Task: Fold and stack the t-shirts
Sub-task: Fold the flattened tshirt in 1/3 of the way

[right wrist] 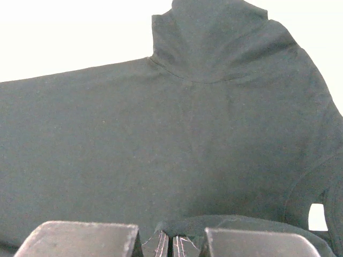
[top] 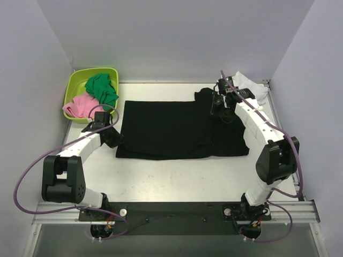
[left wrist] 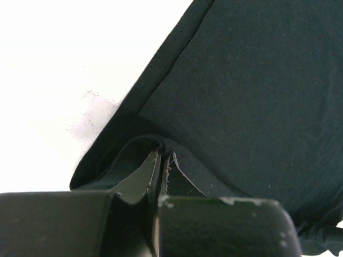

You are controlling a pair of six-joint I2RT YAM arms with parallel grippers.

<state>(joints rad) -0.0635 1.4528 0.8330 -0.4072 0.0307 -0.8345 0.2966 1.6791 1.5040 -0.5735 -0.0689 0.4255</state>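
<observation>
The pinched fold (right wrist: pixel 230 221) is over the smooth body of the black t-shirt (top: pixel 199 118). My right gripper should go on laying the fold inward and let go once it rests flat.
The large black t-shirt (top: pixel 171 128) lies spread flat across the middle of the table. My left gripper (top: pixel 113 137) is shut on its near left edge; in the left wrist view the jaws (left wrist: pixel 162 156) pinch a raised fold of the black cloth (left wrist: pixel 257 80). My right gripper (top: pixel 221 107) is shut on the shirt's far right part, near a sleeve; in the right wrist view the fingertips (right wrist: pixel 172 238) pinch a small ridge of the black cloth (right wrist: pixel 161 134). The white t-shirt (top: pixel 252 85) lies crumpled at the far right corner, behind the right arm.
A lime-green tub (top: pixel 75 88) at the far left holds a green cloth (top: pixel 102 88) and a pink cloth (top: pixel 79 106). Walls close in the table on the left, back and right. The arm bases and a rail (top: pixel 171 210) run along the near edge.
</observation>
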